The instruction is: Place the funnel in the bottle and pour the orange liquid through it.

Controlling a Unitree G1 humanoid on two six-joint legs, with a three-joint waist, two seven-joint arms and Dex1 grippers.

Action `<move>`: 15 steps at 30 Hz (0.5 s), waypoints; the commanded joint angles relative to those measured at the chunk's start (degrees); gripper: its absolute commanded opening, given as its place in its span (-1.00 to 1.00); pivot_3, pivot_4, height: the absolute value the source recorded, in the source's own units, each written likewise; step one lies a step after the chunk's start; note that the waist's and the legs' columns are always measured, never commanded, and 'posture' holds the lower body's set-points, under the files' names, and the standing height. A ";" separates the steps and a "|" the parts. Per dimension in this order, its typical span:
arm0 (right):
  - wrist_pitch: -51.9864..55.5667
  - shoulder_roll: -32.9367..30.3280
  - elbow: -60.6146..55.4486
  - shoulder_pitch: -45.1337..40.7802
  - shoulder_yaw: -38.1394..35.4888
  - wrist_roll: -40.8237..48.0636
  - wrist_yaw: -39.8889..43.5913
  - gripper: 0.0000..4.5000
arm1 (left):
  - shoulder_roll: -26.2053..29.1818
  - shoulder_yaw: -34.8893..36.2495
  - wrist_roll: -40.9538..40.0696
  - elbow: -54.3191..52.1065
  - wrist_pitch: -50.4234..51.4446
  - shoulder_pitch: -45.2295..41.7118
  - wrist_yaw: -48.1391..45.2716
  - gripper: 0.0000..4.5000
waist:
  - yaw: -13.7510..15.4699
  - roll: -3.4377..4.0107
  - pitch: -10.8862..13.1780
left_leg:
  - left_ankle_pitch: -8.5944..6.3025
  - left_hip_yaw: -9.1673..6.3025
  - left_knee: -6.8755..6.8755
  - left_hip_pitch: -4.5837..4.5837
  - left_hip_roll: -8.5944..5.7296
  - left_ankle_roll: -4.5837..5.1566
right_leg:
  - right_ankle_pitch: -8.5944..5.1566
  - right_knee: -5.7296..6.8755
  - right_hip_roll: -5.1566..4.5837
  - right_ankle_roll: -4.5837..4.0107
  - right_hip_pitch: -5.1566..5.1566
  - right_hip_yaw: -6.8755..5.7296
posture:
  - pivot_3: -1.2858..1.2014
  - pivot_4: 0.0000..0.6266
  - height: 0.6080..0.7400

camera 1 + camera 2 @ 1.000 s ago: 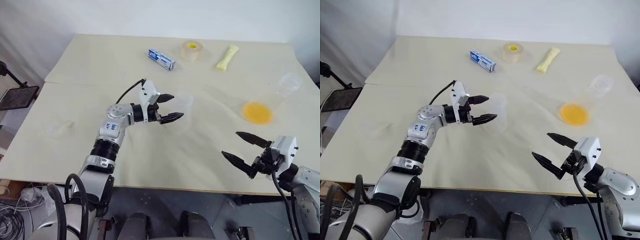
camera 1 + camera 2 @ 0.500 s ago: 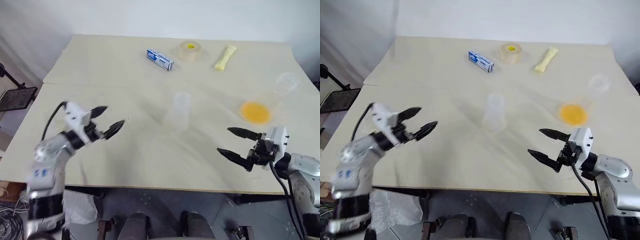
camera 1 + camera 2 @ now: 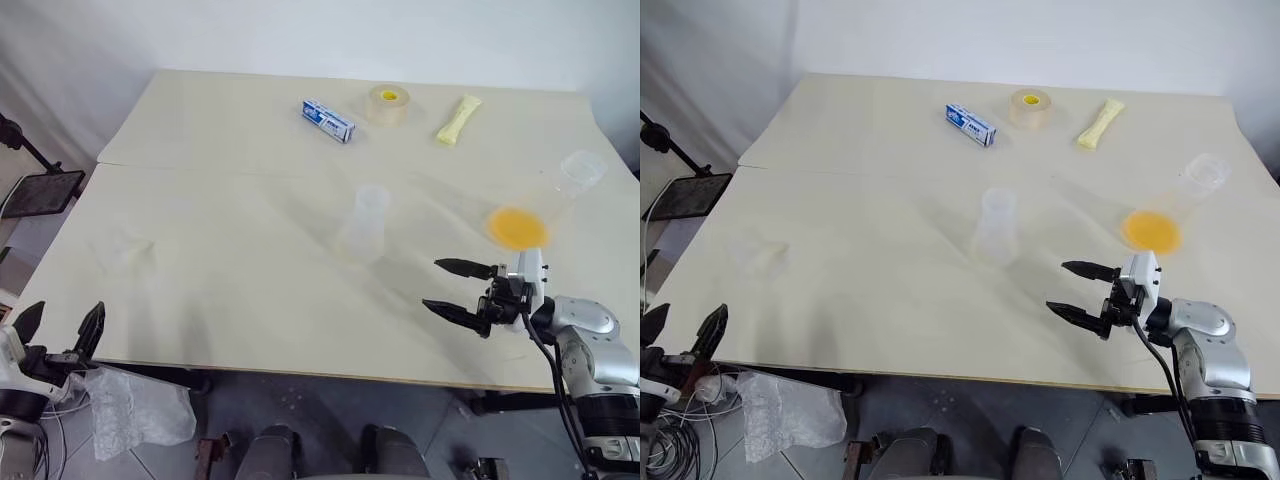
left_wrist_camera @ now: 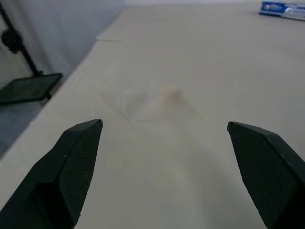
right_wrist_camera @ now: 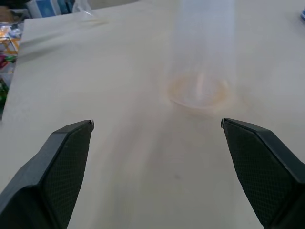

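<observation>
The funnel [image 3: 124, 251] should stay seated upright by itself when the robot lowers it into the bottle, because the narrow neck [image 3: 373, 199] stands straight up.
The bottle [image 3: 365, 222], tall and clear, stands upright mid-table. In the left wrist view the funnel [image 4: 164, 98] is a faint clear shape on the table's left part [image 3: 128, 252], some way ahead of my left gripper [image 3: 60, 325]. That gripper is open, empty, and off the table's front left corner. A clear cup [image 3: 545, 200] at the right holds the orange liquid [image 3: 516, 227] in its bottom. My right gripper [image 3: 432, 284] is open and empty, near the front edge. It points toward the bottle [image 5: 202, 62] and is apart from it.
Along the far edge lie a blue and white box [image 3: 327, 119], a tape roll [image 3: 388, 104] and a pale yellow packet [image 3: 458, 118]. A black stand [image 3: 40, 190] is left of the table [image 3: 230, 300]. A plastic bag [image 3: 140, 415] lies below the front edge.
My left arm has pulled away from beside the bottle, swinging left and back to the table's front left corner. My right gripper has edged a little toward the bottle.
</observation>
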 commanded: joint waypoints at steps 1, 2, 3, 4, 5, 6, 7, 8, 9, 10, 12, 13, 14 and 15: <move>-1.82 0.12 1.01 -0.68 -0.79 -0.11 1.36 1.00 | 2.48 -0.35 1.25 1.31 -1.89 -2.53 3.16 0.98 | -0.10 0.00 0.00 | 0.00 0.01 -0.01 0.00 0.01 0.00 | 0.00 0.00 0.01 0.00 -0.01 -0.01 | 0.03 -0.52 1.00; -1.96 0.16 1.20 -0.76 -0.81 -0.16 1.47 1.00 | 2.92 -0.70 1.24 1.85 -1.85 -3.15 3.59 0.98 | -0.16 0.00 0.00 | 0.00 0.01 -0.02 0.00 0.01 0.00 | 0.00 0.01 0.01 0.00 -0.03 -0.01 | 0.03 -0.52 1.00; -2.11 0.18 1.36 -0.77 -0.82 -0.23 1.57 1.00 | 3.83 -1.35 1.64 3.31 -1.98 -3.95 3.56 0.98 | -0.30 0.01 -0.01 | 0.00 0.02 -0.02 0.00 0.01 0.00 | 0.00 0.03 0.02 0.00 -0.03 -0.01 | 0.03 -0.52 1.00; -2.21 0.16 1.41 -0.73 -0.83 -0.33 1.58 1.00 | 4.89 -2.08 1.99 5.17 -2.07 -4.94 3.23 0.98 | -0.47 0.02 -0.01 | 0.00 0.04 -0.03 0.00 0.01 0.00 | 0.00 0.04 0.02 0.00 -0.04 -0.01 | 0.03 -0.52 1.00; -2.28 0.16 1.43 -0.72 -0.83 -0.41 1.53 1.00 | 5.90 -2.83 2.33 7.17 -2.17 -5.99 2.98 0.98 | -0.65 0.02 -0.01 | 0.00 0.05 -0.04 0.00 0.01 0.00 | 0.00 0.05 0.02 0.00 -0.06 -0.01 | 0.03 -0.52 1.00; -2.33 0.15 1.42 -0.70 -0.82 -0.46 1.44 1.00 | 6.82 -3.50 2.58 8.92 -2.37 -6.81 2.75 0.98 | -0.77 0.02 -0.01 | 0.00 0.06 -0.06 0.02 0.01 0.00 | 0.00 0.08 0.02 0.00 -0.07 -0.02 | 0.03 -0.52 1.00; -2.31 0.16 1.15 -0.53 -0.82 -0.47 1.30 1.00 | 7.80 -4.25 2.93 10.83 -2.94 -7.77 2.26 0.98 | -0.87 0.02 -0.01 | 0.00 0.07 -0.08 0.02 0.01 0.00 | 0.00 0.10 0.04 0.00 -0.09 -0.02 | 0.03 -0.52 1.00; -2.20 0.18 0.69 -0.28 -0.86 -0.46 1.11 1.00 | 8.74 -4.95 3.31 13.11 -3.50 -9.19 2.10 0.98 | -0.93 0.02 -0.01 | 0.00 0.09 -0.09 0.01 0.02 -0.01 | 0.00 0.11 0.05 0.00 -0.12 -0.03 | 0.03 -0.52 1.00; -2.06 0.21 0.24 -0.06 -0.90 -0.46 0.91 1.00 | 9.62 -5.59 3.65 15.36 -4.10 -10.63 1.98 0.98 | -0.93 0.02 -0.01 | 0.00 0.11 -0.10 0.02 0.02 -0.01 | 0.00 0.16 0.05 0.00 -0.15 -0.02 | 0.03 -0.52 1.00; -1.93 0.22 -0.30 0.21 -0.94 -0.47 0.68 1.00 | 10.53 -6.22 3.89 17.66 -4.68 -12.17 1.76 0.98 | -0.91 0.02 -0.01 | 0.00 0.11 -0.09 0.01 0.02 -0.01 | 0.00 0.18 0.05 0.00 -0.17 -0.02 | 0.03 -0.52 1.00; -1.67 0.19 -1.00 0.44 -1.01 -0.45 0.33 1.00 | 11.78 -7.26 3.84 21.05 -5.24 -14.57 1.33 0.98 | -0.87 0.02 -0.01 | 0.00 0.12 -0.09 0.00 0.02 -0.01 | 0.00 0.20 0.05 0.00 -0.18 -0.03 | 0.03 -0.52 1.00; -1.43 0.19 -1.53 0.60 -1.07 -0.41 -0.06 1.00 | 12.39 -8.09 3.84 23.14 -5.48 -16.01 0.75 0.98 | -0.88 0.02 -0.02 | 0.00 0.11 -0.09 0.00 0.02 -0.01 | 0.00 0.21 0.05 0.00 -0.18 -0.03 | 0.03 -0.52 1.00; -1.26 0.16 -1.98 0.77 -1.10 -0.41 -0.36 1.00 | 12.91 -9.07 3.88 25.08 -5.63 -17.22 -0.08 0.98 | -0.90 0.02 -0.02 | 0.00 0.12 -0.09 0.00 0.02 -0.01 | 0.00 0.21 0.04 0.00 -0.18 -0.02 | 0.03 -0.52 1.00; -1.14 0.10 -2.42 0.97 -1.10 -0.44 -0.62 1.00 | 13.34 -9.99 4.07 26.83 -5.99 -18.25 -0.91 0.98 | -0.87 0.02 -0.02 | 0.00 0.12 -0.09 0.01 0.01 -0.01 | 0.00 0.23 0.04 0.00 -0.18 -0.03 | 0.03 -0.52 1.00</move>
